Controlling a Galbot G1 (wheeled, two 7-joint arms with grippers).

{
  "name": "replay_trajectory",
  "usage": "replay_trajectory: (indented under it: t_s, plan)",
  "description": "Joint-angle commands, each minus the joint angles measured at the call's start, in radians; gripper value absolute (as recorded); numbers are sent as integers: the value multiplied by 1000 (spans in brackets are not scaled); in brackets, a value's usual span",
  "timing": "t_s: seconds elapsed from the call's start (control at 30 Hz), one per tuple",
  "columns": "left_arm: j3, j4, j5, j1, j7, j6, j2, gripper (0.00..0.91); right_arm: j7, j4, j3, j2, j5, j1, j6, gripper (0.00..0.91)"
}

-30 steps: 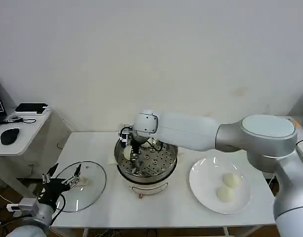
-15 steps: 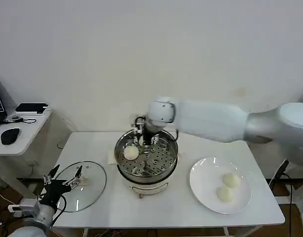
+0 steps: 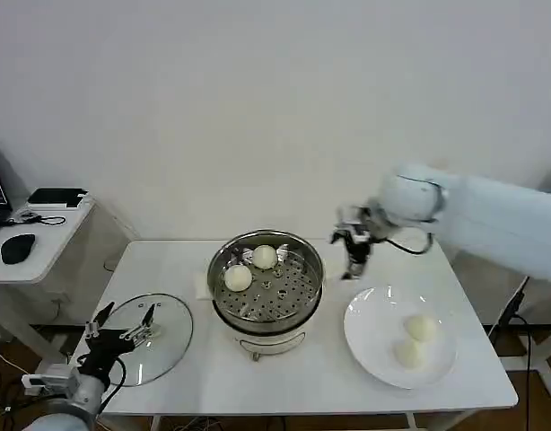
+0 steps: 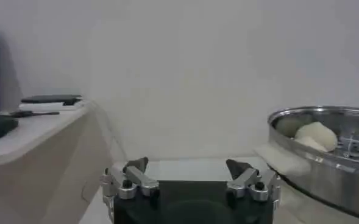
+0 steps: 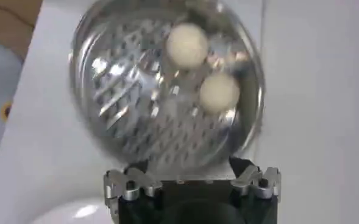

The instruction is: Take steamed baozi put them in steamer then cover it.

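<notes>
The next baozi [image 3: 421,328] will stay in place when I lower it into the steamer, because the baozi already in the steamer sit apart on its flat tray [image 3: 274,289].
The steel steamer [image 3: 304,285] stands mid-table with two cream baozi on its perforated tray, one [image 3: 238,277] at the left and one [image 3: 264,257] farther back. In the right wrist view the same buns [image 5: 188,44] [image 5: 219,92] lie in the steamer [image 5: 118,128]. Two more baozi [image 3: 421,328] [image 3: 407,352] rest on the white plate [image 3: 370,314]. My right gripper [image 3: 354,256] hangs open and empty between steamer and plate, above the table. My left gripper [image 3: 123,334] stays open and empty over the glass lid [image 3: 163,337]; its wrist view shows the steamer rim [image 4: 325,164] with a bun [image 4: 315,134].
A side desk [image 3: 42,235] at the far left carries a mouse and a tablet. The wall runs close behind the table. The table's front edge passes just below the plate and the lid. Bare tabletop lies in front of the steamer.
My right gripper let go of a baozi in the steamer, lifted out and swung right towards the plate. A second bun now lies on the tray. The left arm barely moved.
</notes>
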Motion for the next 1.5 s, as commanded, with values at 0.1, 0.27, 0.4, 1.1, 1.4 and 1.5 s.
replay_trajectory:
  t_s: [0.1,0.27,0.4,1.1,1.4,1.5]
  plan:
    - [37,-1,23,-1,1,-1,-5,907,-130,146,380,-463,-309,-464,194,907]
    - [48,3,29,0,0,-2,-12,907,-140,152,660,-528,-437,-835,245,907]
    - [55,15,38,1,1,-3,-15,907,-141,134,705,-519,-478,-919,268,907]
    - [34,32,44,8,-1,-1,-9,907,-90,-135,670,-226,-516,-981,257,907]
    - [27,31,44,8,-2,0,-6,907,-72,-174,665,-183,-514,-975,252,907]
    - [29,30,45,7,-2,0,-9,907,-72,-172,667,-176,-509,-975,246,907]
